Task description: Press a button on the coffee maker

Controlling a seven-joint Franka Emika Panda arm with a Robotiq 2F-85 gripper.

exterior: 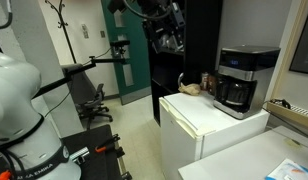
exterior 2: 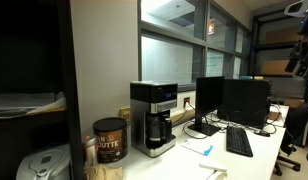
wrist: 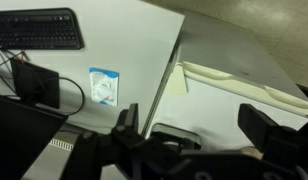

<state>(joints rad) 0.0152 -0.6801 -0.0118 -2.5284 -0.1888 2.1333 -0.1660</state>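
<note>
The coffee maker's front (exterior: 236,80) has a silver-grey band (exterior: 235,73) running across it under its black panel, so I should expect buttons in a row along that band.
The coffee maker (exterior: 244,80) is a boxy black machine with a silver-grey top band and a dark carafe. It stands on the white mini fridge (exterior: 209,122) and also shows in an exterior view (exterior 2: 154,116). My gripper (exterior: 169,40) hangs high in the air, well above and to the side of the coffee maker, apart from it. In the wrist view my gripper (wrist: 199,125) is open and empty, its two dark fingers spread wide above the white fridge top (wrist: 224,70). A dark rounded shape between the fingers is part of the coffee maker.
A brown food item (exterior: 191,88) lies on the fridge beside the coffee maker. A coffee can (exterior 2: 109,140) stands next to the machine. Monitors (exterior 2: 232,102) and a keyboard (exterior 2: 238,142) sit on the desk; the keyboard (wrist: 36,28) shows in the wrist view. An office chair (exterior: 94,98) stands behind.
</note>
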